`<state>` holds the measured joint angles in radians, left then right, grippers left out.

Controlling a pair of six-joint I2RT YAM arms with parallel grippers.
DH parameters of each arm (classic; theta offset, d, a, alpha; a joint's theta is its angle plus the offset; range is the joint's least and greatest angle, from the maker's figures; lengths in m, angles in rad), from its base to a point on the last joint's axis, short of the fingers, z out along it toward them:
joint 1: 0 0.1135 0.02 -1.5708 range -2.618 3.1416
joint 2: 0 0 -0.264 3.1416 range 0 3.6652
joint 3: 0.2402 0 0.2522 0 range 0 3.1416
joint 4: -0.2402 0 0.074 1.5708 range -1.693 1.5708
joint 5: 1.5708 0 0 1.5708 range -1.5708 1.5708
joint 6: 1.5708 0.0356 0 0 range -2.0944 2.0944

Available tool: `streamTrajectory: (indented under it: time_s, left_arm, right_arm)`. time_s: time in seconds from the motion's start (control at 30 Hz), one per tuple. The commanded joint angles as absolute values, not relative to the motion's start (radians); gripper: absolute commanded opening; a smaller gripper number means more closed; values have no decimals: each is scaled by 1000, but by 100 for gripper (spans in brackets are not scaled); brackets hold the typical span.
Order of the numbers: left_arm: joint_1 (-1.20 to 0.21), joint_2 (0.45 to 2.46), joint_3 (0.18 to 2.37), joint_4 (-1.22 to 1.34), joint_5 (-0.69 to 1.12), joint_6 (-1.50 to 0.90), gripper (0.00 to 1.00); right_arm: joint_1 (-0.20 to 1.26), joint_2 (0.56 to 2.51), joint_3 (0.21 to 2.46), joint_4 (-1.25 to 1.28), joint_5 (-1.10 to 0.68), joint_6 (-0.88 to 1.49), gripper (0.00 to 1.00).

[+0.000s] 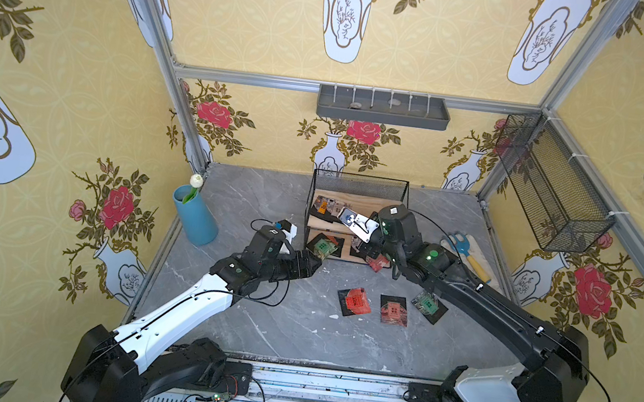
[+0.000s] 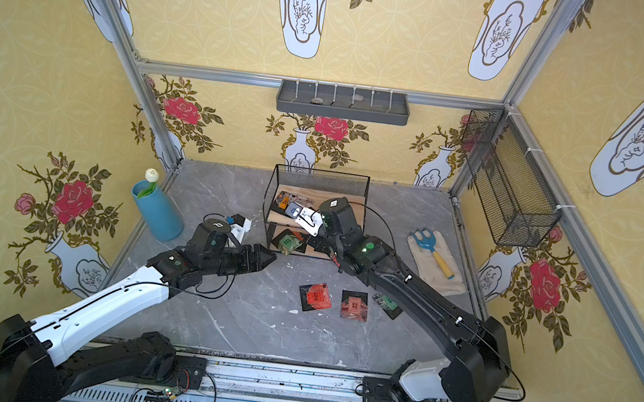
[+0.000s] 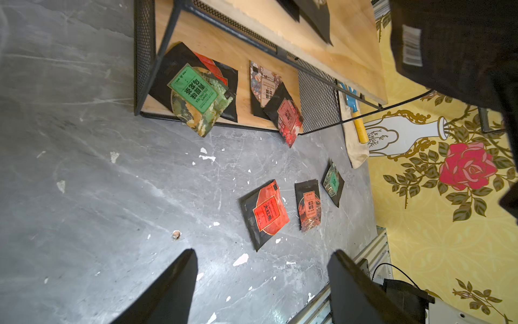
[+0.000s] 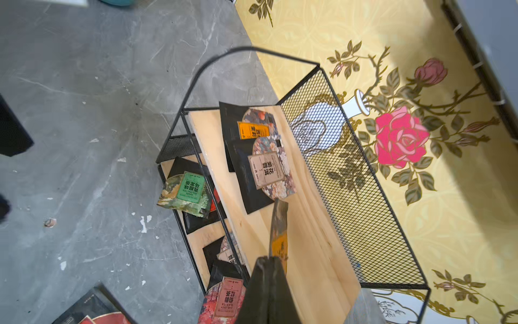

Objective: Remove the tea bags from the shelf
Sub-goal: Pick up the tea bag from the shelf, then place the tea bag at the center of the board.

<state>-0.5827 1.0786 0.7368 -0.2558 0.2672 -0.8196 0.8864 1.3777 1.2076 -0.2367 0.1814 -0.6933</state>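
Note:
The robot's right gripper has its orange tea bag (image 4: 279,233) clear of the upper board, so it should continue to the open table (image 1: 315,305) in front of the shelf and let go there.
The shelf (image 1: 360,182) stands at the back of the table, its mesh back and two wooden boards also in the right wrist view (image 4: 350,168). Tea bags lie on both boards: a beige one (image 4: 266,171) and an orange one (image 4: 252,130) above, a green one (image 3: 200,94) below. A red one (image 3: 288,117) hangs over the lower front edge. Three tea bags (image 1: 354,301) (image 1: 393,310) (image 1: 429,305) lie on the table. My right gripper (image 4: 269,259) is shut on an orange tea bag (image 4: 279,232), seen edge-on above the upper board. My left gripper (image 3: 263,269) is open and holds nothing, by the shelf's front left corner (image 1: 314,263).
A blue vase (image 1: 195,215) with a white flower stands at the left. A glove with a blue garden fork (image 1: 468,253) lies right of the shelf. A grey tray (image 1: 383,109) hangs on the back wall, a wire-mesh basket (image 1: 552,184) on the right wall.

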Motion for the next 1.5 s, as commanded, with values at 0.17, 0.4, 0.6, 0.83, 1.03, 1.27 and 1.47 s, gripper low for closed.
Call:
streamTrajectory:
  time_s: [0.17,0.4,0.6,0.83,1.03,1.27,1.47]
  left_arm:
    - [-581,1016,697,-313,222,-831,83]
    - [-555,919,613,-375,191,-872,83]
    - [-512,846,550,-417,186,-895,83]
    - [-471,806,517,-440,182,-899,83]
    - [-453,798,501,-433,191,-906,83]
    - [-449,801,485,-416,199,-917,83]
    - [-445,796,479,-415,198,-920,83]
  right_arm:
    - [1041,1290,1173,-214,250,-691,0]
    - [1145,1287,1083,-178,232,-632,0]
    - [1166,1317,1015,-152,194,-569,0]
    - [1172,1357,951,-93,114,-503,0]
    - [1173,1419,903,-17,66,-460,0]
    - [1181,1521,876,49,58,-443,0]
    - [1181,1579,866,76,20,-425,0]
